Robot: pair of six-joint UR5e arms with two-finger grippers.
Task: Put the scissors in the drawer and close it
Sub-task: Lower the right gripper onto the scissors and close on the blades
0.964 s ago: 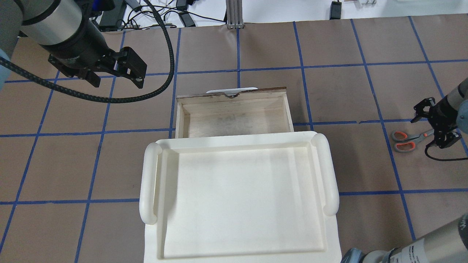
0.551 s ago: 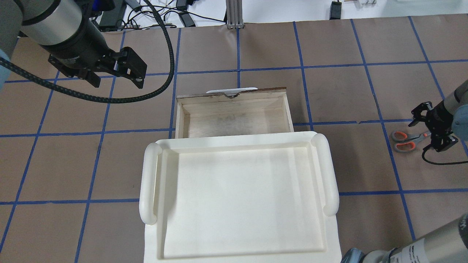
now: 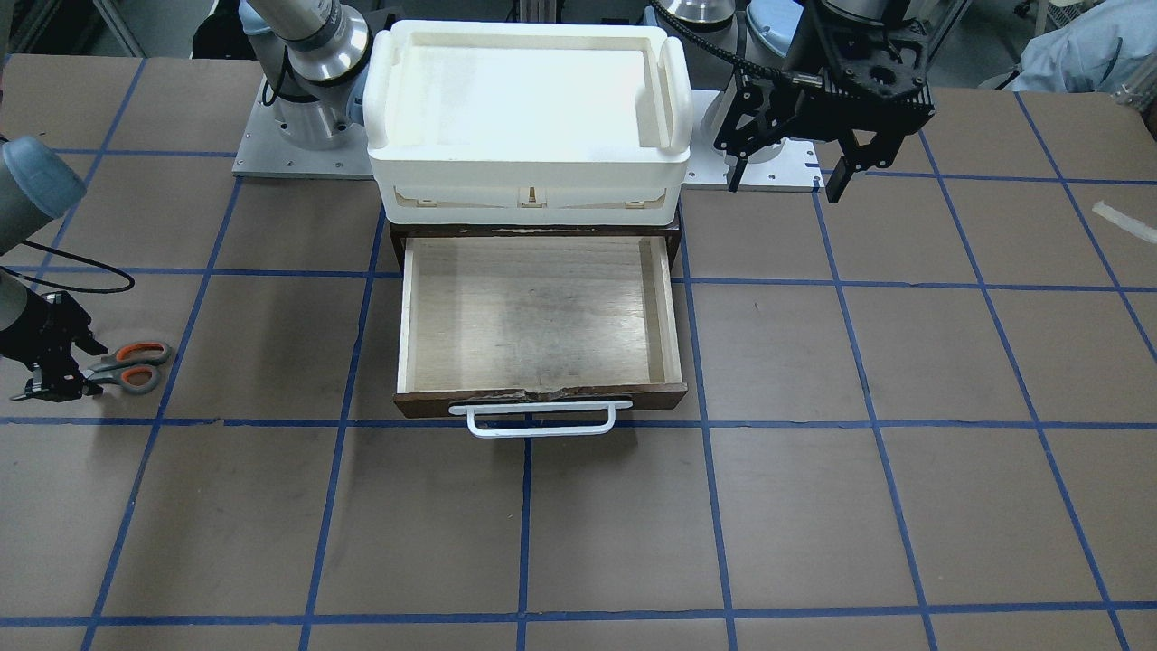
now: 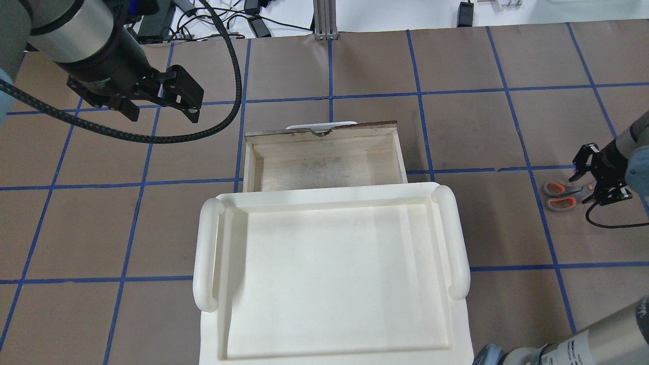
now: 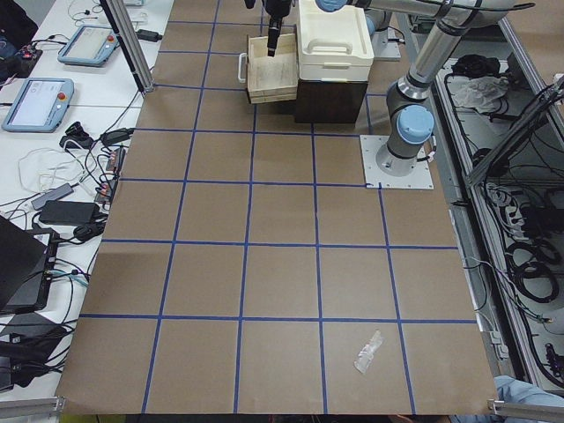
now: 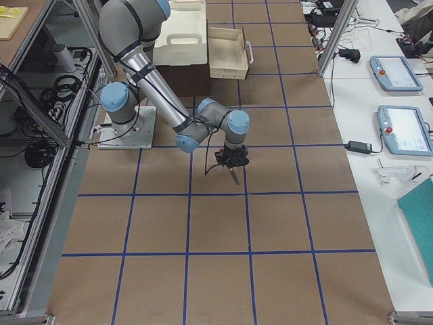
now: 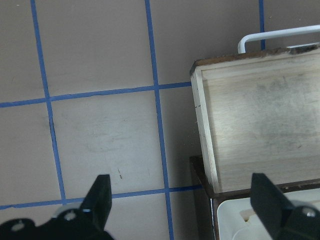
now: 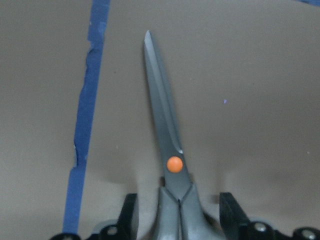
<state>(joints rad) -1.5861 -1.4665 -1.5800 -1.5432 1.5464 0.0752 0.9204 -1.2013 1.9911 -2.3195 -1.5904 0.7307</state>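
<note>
The scissors [image 3: 132, 365] will stay closed when the robot lifts them, because the grey handles meet [image 8: 179, 202] behind the orange pivot between the right gripper's fingers.
The scissors [image 4: 562, 195] lie flat on the table at the far right, grey handles with orange-lined loops [image 3: 134, 366]. My right gripper [image 4: 594, 181] is open and low over them. In the right wrist view its fingers [image 8: 128, 216] stand on either side of the scissors [image 8: 167, 145] just behind the orange pivot, blades pointing away. The drawer [image 4: 324, 163] is pulled open and empty, its white bar handle [image 3: 540, 418] on the chipped brown front. My left gripper [image 4: 162, 109] is open and empty, held above the table left of the drawer [image 7: 260, 120].
A cream-white plastic bin [image 4: 207, 253] sits on the dark cabinet that holds the drawer. A crumpled plastic wrapper [image 3: 1121, 221] lies on the table on my left side. Cables and tablets [image 5: 35, 101] sit beyond the far edge.
My right gripper has come down over the scissors, shifting slightly toward their handles. The left arm, drawer and scissors have not moved.
</note>
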